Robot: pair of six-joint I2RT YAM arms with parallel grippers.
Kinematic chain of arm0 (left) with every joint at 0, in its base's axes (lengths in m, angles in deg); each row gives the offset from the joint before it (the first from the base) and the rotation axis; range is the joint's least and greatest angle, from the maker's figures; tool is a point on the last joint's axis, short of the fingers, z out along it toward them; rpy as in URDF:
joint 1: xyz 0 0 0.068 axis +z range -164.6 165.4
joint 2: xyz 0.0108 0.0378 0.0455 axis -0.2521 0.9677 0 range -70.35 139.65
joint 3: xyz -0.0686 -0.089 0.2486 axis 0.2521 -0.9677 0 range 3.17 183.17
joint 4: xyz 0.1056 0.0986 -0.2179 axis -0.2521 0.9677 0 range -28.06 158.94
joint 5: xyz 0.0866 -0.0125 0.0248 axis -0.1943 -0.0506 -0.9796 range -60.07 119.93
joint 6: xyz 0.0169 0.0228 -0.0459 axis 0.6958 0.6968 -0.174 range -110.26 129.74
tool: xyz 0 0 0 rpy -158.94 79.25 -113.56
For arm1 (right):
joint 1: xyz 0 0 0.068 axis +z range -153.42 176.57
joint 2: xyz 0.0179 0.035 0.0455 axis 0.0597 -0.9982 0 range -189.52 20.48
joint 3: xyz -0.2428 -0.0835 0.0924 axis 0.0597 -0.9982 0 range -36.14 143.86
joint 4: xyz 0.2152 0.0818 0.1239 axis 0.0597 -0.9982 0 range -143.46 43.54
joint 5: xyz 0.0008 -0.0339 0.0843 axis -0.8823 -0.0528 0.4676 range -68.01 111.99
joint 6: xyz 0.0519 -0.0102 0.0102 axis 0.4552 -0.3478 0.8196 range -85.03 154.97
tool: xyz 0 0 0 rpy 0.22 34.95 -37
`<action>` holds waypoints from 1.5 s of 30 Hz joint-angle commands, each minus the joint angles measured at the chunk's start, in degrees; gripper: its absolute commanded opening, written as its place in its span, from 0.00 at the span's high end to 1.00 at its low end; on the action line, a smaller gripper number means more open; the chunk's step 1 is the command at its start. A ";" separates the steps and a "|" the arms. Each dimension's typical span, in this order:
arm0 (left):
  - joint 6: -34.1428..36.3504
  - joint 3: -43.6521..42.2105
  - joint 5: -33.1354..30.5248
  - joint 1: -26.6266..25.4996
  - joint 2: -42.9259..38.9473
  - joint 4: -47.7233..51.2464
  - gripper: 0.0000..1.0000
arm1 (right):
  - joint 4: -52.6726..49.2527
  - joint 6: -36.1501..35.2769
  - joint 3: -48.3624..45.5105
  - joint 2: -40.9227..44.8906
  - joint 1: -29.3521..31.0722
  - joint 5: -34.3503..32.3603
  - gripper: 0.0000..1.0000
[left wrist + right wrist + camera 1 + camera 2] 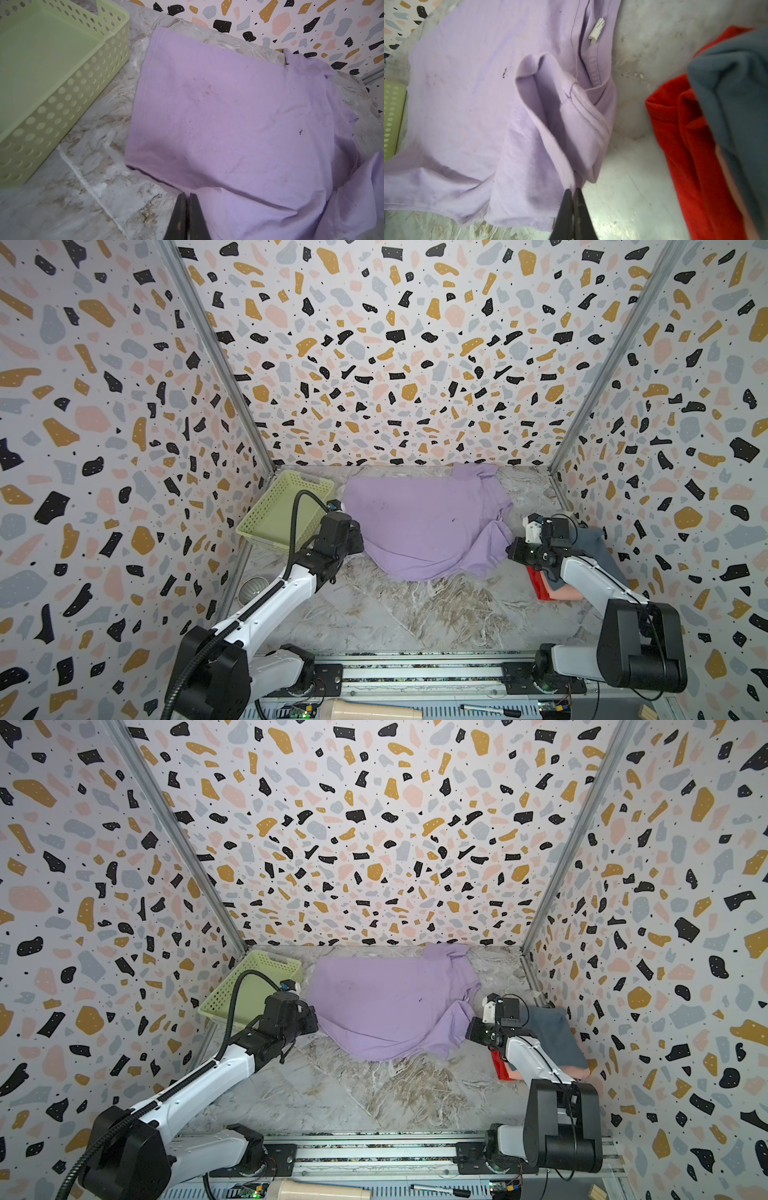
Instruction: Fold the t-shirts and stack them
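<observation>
The lavender t-shirt's sleeve side (495, 537) is bunched up by the robot's right gripper, so both of the robot's grippers need to raise the t-shirt high and spread it out toward the front rail (432, 657).
A lavender t-shirt (419, 522) (386, 1006) lies spread on the marble tabletop, with one sleeve bunched on its right side. My left gripper (187, 194) is shut on the shirt's near left edge, and the cloth rises to its tips. It shows in both top views too: left gripper (360, 540) (314, 1021). My right gripper (572, 189) (510, 551) is shut on the bunched sleeve fold (571, 128). Against the right wall is a pile of a slate blue-grey t-shirt (598, 547) (733, 87), a red t-shirt (539, 588) (685, 133) and a salmon pink t-shirt (566, 593).
A pale green lattice basket (270, 514) (52, 72) stands tilted at the back left, close to my left arm. Patterned walls close in three sides. A metal rail (415, 674) runs along the front, with a wooden cylinder (374, 711) and a pen (490, 710) before it.
</observation>
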 commanded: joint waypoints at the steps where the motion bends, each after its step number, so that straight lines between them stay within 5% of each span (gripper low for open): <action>1: -0.12 2.23 -1.44 0.34 -3.00 1.21 1.00 | -5.70 2.54 0.87 8.76 0.17 -2.28 1.00; 10: 1.73 4.35 2.53 0.61 -13.41 7.75 1.00 | -12.27 3.11 10.41 24.52 0.08 -5.03 1.00; 16: 5.47 9.95 8.36 0.68 -25.82 14.79 1.00 | -17.00 1.13 29.38 31.06 0.15 -11.57 1.00; 21: 7.17 15.85 11.61 0.70 -28.49 13.37 1.00 | -6.76 2.63 34.96 31.41 0.21 -10.63 1.00; 29: 6.40 14.66 9.48 0.75 -11.33 -3.43 1.00 | 16.91 4.83 33.18 14.91 0.55 -3.06 1.00; 34: 9.10 25.74 8.15 3.01 8.15 -5.71 1.00 | 26.27 1.43 38.40 -4.26 2.95 0.90 1.00; 40: 9.08 57.13 21.91 9.36 29.22 -0.21 1.00 | 22.10 -0.77 65.35 -20.91 1.53 6.60 1.00; 45: 12.15 77.19 23.71 12.06 30.03 8.81 1.00 | 8.29 -7.18 90.50 -22.07 -0.93 5.46 1.00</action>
